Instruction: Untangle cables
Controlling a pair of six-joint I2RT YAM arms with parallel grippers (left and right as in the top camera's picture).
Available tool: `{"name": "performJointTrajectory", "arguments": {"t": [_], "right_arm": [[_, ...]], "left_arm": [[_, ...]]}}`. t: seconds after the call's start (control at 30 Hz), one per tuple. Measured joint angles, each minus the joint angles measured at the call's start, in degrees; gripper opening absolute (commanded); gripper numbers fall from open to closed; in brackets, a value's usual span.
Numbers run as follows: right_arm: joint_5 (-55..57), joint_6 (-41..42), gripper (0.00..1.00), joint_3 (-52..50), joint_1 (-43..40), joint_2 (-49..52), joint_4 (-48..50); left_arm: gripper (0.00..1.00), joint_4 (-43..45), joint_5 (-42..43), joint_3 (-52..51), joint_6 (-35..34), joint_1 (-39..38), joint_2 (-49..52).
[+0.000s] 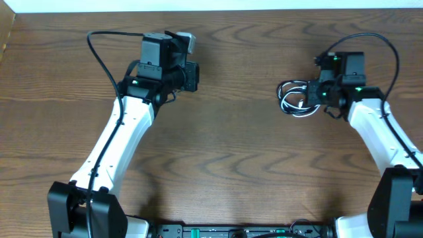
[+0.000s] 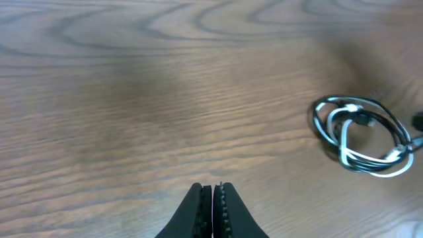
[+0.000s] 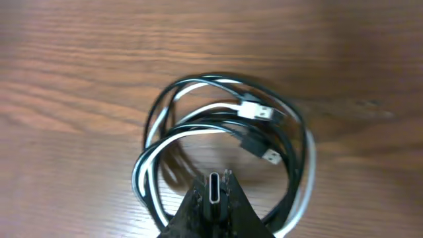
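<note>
The black and white cables are wound up in a coil (image 1: pixel 295 99), and my right gripper is at its edge, so my left gripper should grab the coil's opposite edge (image 1: pixel 280 97).
The black and white cables (image 1: pixel 294 99) lie wound together in one small coil on the wooden table, right of centre. My right gripper (image 1: pixel 313 96) sits at the coil's right edge. In the right wrist view the right gripper (image 3: pixel 215 188) is shut on a small oval plug end (image 3: pixel 216 186) of one cable, held just above the cables (image 3: pixel 218 129). A white plug (image 3: pixel 258 111) and a black plug (image 3: pixel 263 153) rest inside the loop. My left gripper (image 1: pixel 192 75) hovers far to the left, shut and empty; the left gripper (image 2: pixel 213 192) faces bare table, with the cables (image 2: pixel 360 135) off to its right.
The wooden tabletop (image 1: pixel 231 152) spreads between the two arms. Thick black wires (image 1: pixel 99 53) arc over each arm. The table's far edge (image 1: pixel 218 10) runs along the top of the overhead view.
</note>
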Motion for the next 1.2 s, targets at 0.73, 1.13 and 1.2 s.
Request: {"name": "performJointTrajectory", "arguments": {"t": [0.73,1.13,1.2], "right_arm": [[-1.4,5.7,0.01,12.3,7.8,-15.6,-6.4],[-0.7,7.1,0.01,12.6,7.8,-15.7,-7.6],[-0.5,7.1,0.01,12.6,7.8,-15.7,-7.7]], "left_arm": [[0.24,1.8,12.3,0.0,0.2,-9.0,6.1],[0.21,5.5,17.8,-0.5,4.9,-17.1,11.9],[0.26,5.6,18.8,-0.5,6.2,-17.8,11.9]]}}
